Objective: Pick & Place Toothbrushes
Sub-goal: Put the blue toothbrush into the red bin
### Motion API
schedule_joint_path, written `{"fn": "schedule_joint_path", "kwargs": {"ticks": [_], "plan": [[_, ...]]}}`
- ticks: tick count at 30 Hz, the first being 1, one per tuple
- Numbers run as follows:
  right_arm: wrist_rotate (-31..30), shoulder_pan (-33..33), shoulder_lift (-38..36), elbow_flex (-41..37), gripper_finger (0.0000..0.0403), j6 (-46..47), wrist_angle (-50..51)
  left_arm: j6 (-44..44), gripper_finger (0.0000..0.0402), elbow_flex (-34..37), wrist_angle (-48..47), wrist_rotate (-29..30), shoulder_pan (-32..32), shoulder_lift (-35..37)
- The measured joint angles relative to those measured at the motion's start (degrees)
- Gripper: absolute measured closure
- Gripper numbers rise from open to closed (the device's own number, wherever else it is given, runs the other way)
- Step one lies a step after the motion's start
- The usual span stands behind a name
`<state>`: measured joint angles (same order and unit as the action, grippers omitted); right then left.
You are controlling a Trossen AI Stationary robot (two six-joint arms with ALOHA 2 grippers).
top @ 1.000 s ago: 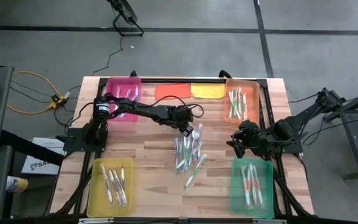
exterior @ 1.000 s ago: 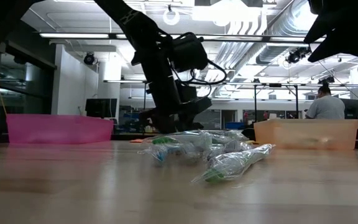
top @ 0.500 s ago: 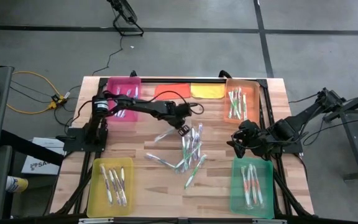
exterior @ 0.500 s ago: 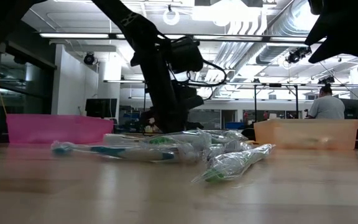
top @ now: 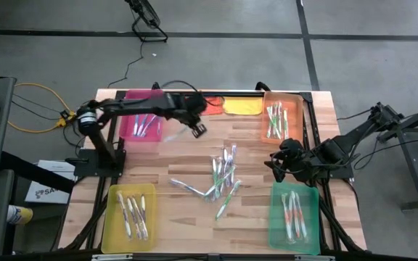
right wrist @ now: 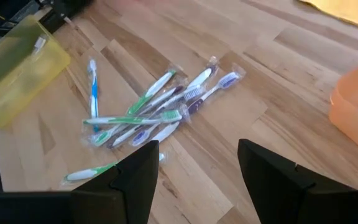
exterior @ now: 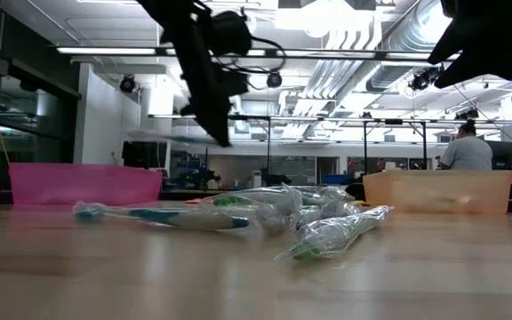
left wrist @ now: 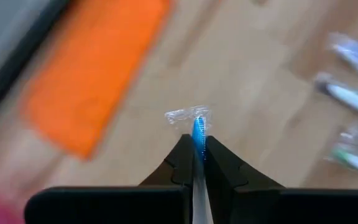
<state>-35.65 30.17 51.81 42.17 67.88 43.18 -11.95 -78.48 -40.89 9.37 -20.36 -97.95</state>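
Note:
I should go on carrying the blue and white toothbrush [left wrist: 199, 129] with my left gripper until it hangs over the blue ones in the pink tray [top: 144, 126], because it matches them.
My left gripper [top: 197, 129] hangs above the far left of the table, beside the pink tray [top: 132, 130]. It is shut on a blue and white toothbrush [left wrist: 197, 124] in a clear wrapper. A loose pile of wrapped toothbrushes [top: 223, 176] lies flat on the wood at the table's middle. One blue toothbrush [top: 183, 187] lies apart to the pile's left. My right gripper [top: 278, 164] waits open at the right, between the orange tray [top: 294, 116] and the green tray [top: 310, 217]. It is clear of the pile [right wrist: 154, 109]. My left gripper pinches the toothbrush between its two fingers [left wrist: 182, 158]. The blue end [left wrist: 198, 129], with crinkled wrapper around it, sticks out just past the fingertips. A white part [left wrist: 197, 199] runs back between the fingers, so the toothbrush lies along them. It is lifted clear of the table.
The pink, orange, green and yellow [top: 112, 217] trays at the corners all hold toothbrushes. An orange cloth [top: 212, 101] and a yellow cloth [top: 242, 106] lie flat at the far edge. Bare wood shows between the pile and the near edge.
My left gripper has shut on a blue toothbrush in the pile. It has risen and swung toward the table's far left, to beside the pink tray, with the toothbrush lifted clear. Another blue toothbrush has been dragged out of the pile to its left.

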Motion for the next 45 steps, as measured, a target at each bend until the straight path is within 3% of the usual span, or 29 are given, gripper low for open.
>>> {"fn": "schedule_joint_path", "kwargs": {"ticks": [7,16,34,37,45], "plan": [[-2.0,0.0,0.0,0.0,0.019,-0.1,0.0,-0.9,0.0392,0.0,-9.8,8.8,-6.0,6.7],[-2.4,0.0,0.0,0.0,0.019,-0.2,0.0,-5.2,0.0392,1.0,-16.7,18.5,-10.5,7.6],[-1.9,0.0,0.0,0.0,0.019,3.5,0.0,-12.3,0.038,12.7,-14.1,18.5,-24.8,7.6],[-1.9,0.0,0.0,0.0,0.019,4.1,0.0,-12.3,0.0356,12.7,-14.1,16.9,-26.1,7.6],[-1.9,0.0,0.0,0.0,0.019,4.0,0.0,-7.9,0.0245,12.6,-12.4,14.7,-26.1,7.7]]}}
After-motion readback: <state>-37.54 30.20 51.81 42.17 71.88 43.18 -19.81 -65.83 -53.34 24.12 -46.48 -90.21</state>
